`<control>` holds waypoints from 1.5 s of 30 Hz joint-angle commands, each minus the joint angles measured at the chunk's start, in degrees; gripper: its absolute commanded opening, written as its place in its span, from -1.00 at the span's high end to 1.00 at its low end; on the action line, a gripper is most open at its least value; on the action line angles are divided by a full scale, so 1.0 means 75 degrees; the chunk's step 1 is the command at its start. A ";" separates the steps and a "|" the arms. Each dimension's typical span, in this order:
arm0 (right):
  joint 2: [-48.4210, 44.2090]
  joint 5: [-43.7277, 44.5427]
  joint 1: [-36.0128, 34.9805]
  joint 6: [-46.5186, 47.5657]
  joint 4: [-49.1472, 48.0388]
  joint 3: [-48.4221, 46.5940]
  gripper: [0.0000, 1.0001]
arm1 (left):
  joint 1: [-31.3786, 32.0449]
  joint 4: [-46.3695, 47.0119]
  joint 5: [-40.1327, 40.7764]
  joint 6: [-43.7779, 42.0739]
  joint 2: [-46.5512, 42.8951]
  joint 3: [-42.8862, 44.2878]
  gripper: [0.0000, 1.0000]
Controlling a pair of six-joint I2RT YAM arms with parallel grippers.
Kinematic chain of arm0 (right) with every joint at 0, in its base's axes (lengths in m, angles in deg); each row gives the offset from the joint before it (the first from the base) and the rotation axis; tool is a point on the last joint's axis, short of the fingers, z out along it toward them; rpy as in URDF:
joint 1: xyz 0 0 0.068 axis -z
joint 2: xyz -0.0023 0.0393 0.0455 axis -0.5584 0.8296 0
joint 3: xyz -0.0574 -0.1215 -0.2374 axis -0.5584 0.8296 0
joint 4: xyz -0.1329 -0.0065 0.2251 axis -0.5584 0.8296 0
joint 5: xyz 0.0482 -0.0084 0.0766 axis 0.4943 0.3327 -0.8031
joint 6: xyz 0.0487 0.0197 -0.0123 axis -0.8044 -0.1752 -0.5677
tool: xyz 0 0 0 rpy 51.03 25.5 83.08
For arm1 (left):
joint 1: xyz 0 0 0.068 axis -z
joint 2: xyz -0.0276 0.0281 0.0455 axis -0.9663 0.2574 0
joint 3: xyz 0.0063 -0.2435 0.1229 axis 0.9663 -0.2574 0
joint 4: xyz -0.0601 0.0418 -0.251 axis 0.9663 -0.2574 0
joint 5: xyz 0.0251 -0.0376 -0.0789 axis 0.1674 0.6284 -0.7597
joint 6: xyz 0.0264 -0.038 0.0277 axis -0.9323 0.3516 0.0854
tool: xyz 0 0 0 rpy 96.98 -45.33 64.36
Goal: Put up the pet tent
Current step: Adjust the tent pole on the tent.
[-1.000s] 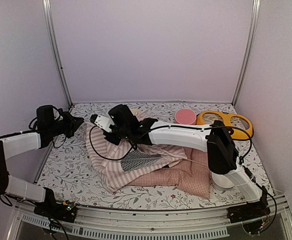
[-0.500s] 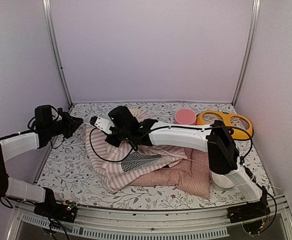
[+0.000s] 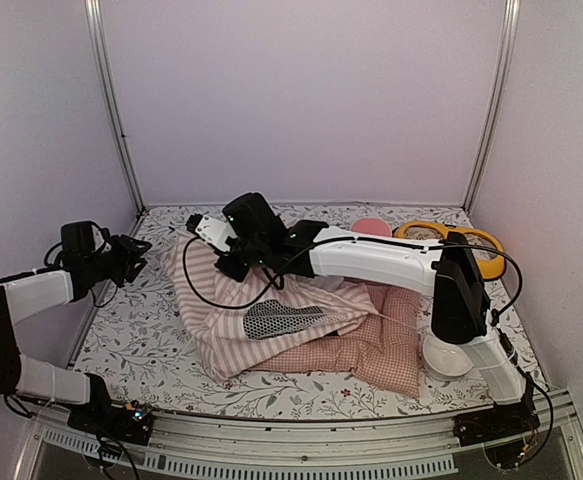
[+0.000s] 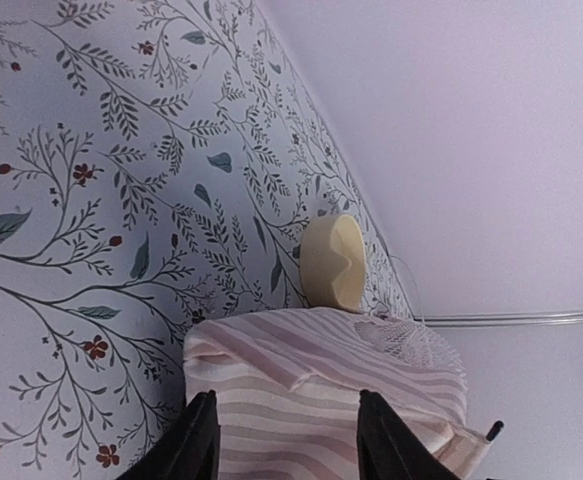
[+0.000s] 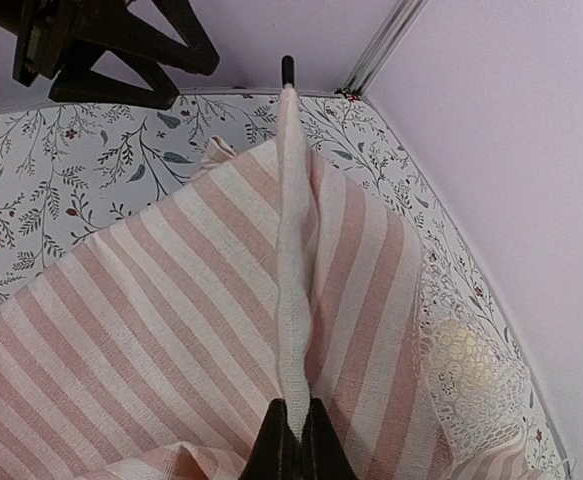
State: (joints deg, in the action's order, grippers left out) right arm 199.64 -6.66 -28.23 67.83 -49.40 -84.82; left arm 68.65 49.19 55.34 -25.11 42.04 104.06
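Next, I shift over and grip the white pole sleeve's black tip beside my left gripper's open fingers, because the striped fabric faces them.
The pet tent lies collapsed mid-table, pink-and-white striped, its black mesh window facing up. My right gripper is at the tent's far left corner, shut on a white pole sleeve that ends in a black tip; the right wrist view shows the jaws pinched on that sleeve. My left gripper hovers just left of the tent and is open. In the left wrist view the striped fabric shows between the spread fingers; whether they touch it I cannot tell.
A pink checked cushion lies under the tent's right side. A pink bowl and a yellow double feeder stand at the back right, a white bowl at the front right. A cream round object lies behind the tent.
My left gripper has opened and drawn back to the left. My right gripper has closed on the sleeve and lifted the tent's corner up and away.
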 commanded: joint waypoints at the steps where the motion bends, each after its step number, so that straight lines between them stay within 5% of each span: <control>1: -0.0421 -0.0020 0.0010 -0.0231 0.0293 -0.0180 1.00 | -0.0297 0.0332 -0.0064 -0.0103 0.0313 -0.0351 0.05; 19: -0.0577 -0.0415 -0.0019 -0.0389 0.0520 -0.0229 1.00 | 0.0022 0.1896 -0.0905 0.0441 0.1787 -0.0430 0.03; 33: -0.0511 -0.0437 -0.0024 -0.0317 0.0545 -0.0299 1.00 | 0.0602 0.1707 -0.0841 0.0511 -0.0247 -0.0310 0.27; 45: -0.0449 -0.0396 -0.0037 -0.0281 0.0626 -0.0415 1.00 | 0.1258 0.1910 -0.0698 0.0758 -0.0015 0.0134 0.23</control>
State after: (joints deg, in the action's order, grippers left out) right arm 199.33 -9.46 -28.25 66.10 -44.68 -86.18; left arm 77.02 61.74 49.88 -19.82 40.21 102.70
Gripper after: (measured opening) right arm 0.025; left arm 0.393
